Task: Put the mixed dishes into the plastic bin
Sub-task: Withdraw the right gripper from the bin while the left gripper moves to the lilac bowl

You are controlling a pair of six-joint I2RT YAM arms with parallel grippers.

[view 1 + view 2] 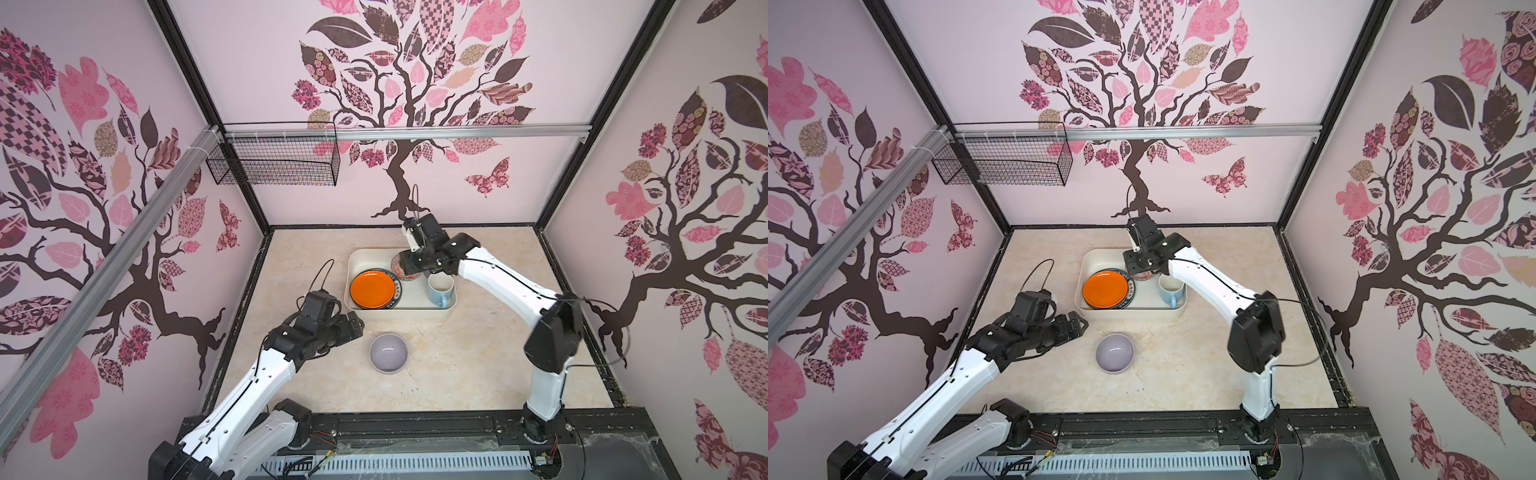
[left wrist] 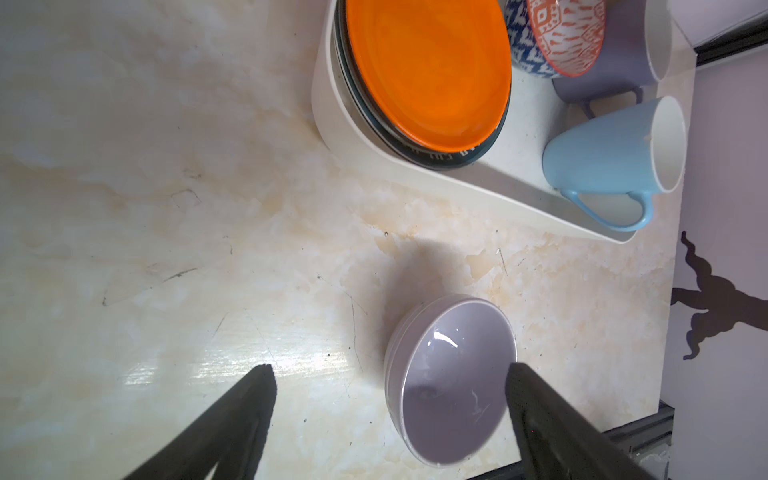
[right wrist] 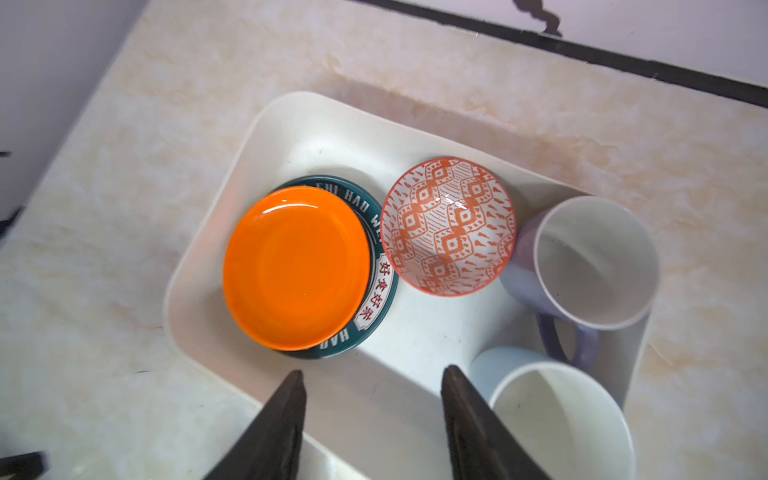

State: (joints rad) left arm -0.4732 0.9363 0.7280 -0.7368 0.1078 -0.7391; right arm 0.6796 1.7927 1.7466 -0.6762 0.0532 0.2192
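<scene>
The robot's right gripper hangs over the orange-patterned bowl [image 3: 448, 226], so it should move back out of the way while the left gripper takes the lavender bowl [image 1: 389, 353] to nest it there.
The cream plastic bin [image 1: 399, 313] [image 3: 266, 120] sits at the back of the table. In it an orange plate [image 1: 372, 288] [image 3: 295, 268] lies on a teal plate [image 3: 374, 307]. Beside them are an orange-patterned bowl [image 3: 449, 226], a lavender mug [image 3: 594, 262] and a light-blue mug [image 1: 440, 289] [image 3: 557, 419]. My right gripper [image 3: 374, 370] hangs over the bin, open and holding nothing. A lavender bowl [image 1: 388, 348] [image 2: 451, 382] stands on the table in front of the bin. My left gripper [image 2: 390, 368] [image 1: 353, 324] is wide open just left of that bowl, holding nothing.
A black wire basket [image 1: 274, 162] hangs from the rail on the back wall at the left, well above the table. Patterned walls close the table on three sides. A black frame rail [image 1: 415, 428] runs along the front edge.
</scene>
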